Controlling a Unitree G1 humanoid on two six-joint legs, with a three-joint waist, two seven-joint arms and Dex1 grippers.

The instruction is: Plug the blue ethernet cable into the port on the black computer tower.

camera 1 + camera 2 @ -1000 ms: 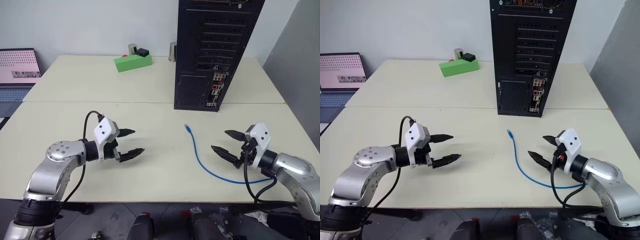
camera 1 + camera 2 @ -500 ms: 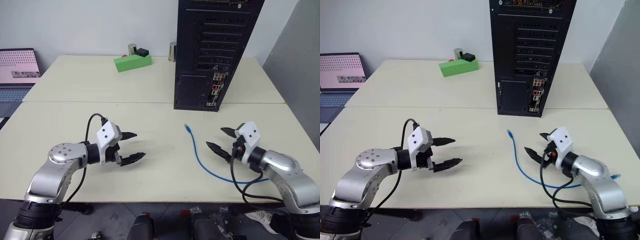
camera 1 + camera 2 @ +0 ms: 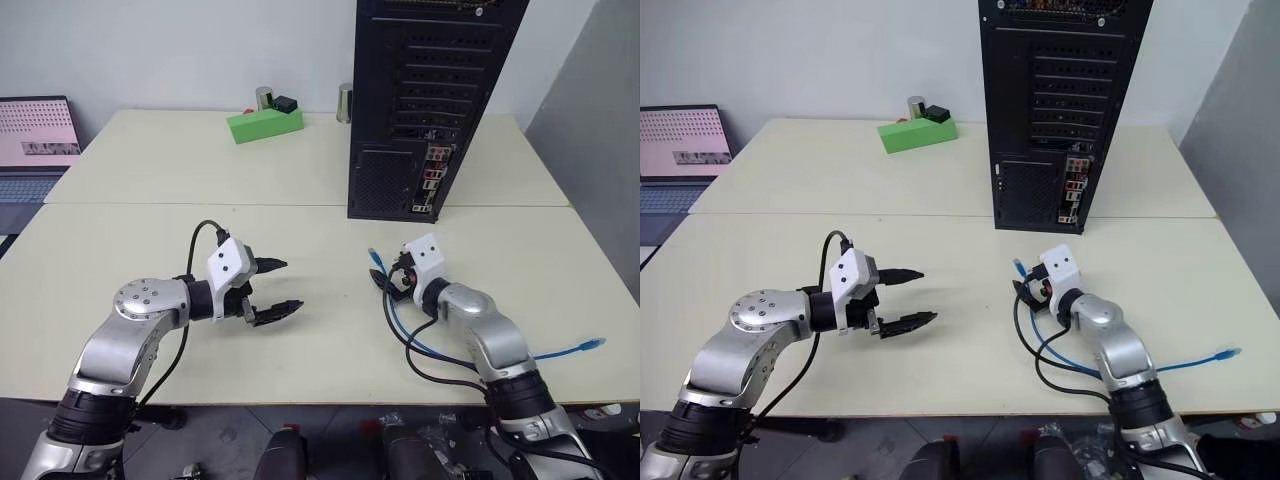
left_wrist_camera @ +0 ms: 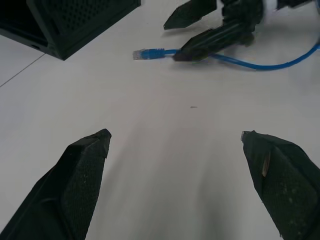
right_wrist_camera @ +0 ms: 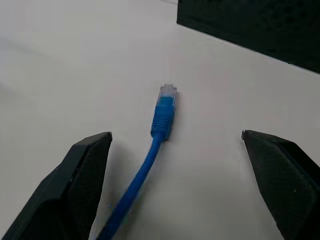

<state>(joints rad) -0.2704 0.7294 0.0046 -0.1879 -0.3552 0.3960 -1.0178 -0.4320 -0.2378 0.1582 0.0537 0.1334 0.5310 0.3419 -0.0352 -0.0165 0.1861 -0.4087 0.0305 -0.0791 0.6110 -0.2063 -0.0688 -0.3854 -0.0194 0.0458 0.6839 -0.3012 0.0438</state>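
My gripper will carry the blue ethernet cable (image 3: 376, 258) to the port, and I expect it to trail slack because the cord curves loosely to a free far plug (image 3: 592, 344).
The blue ethernet cable (image 3: 565, 351) lies loose on the cream table, and its near plug (image 5: 165, 107) points toward the black computer tower (image 3: 430, 100). The tower stands upright at the back with its rear face toward me. The port sits in the silver connector strip (image 3: 432, 180) low on that face. My right gripper (image 3: 388, 283) is open just behind the plug, its fingers to either side of the cord without touching it. My left gripper (image 3: 292, 285) hovers open and empty over bare table, well left of the cable.
A green block (image 3: 264, 124) and small metal cylinders (image 3: 344, 102) stand at the back of the table. An open laptop (image 3: 35, 140) is at the far left. The cable's other plug (image 3: 598, 343) rests near the front right edge. Black arm cables loop beside the right wrist.
My right gripper has swung forward and left, from beside the cable's bend up to its plug end. The left gripper has barely moved.
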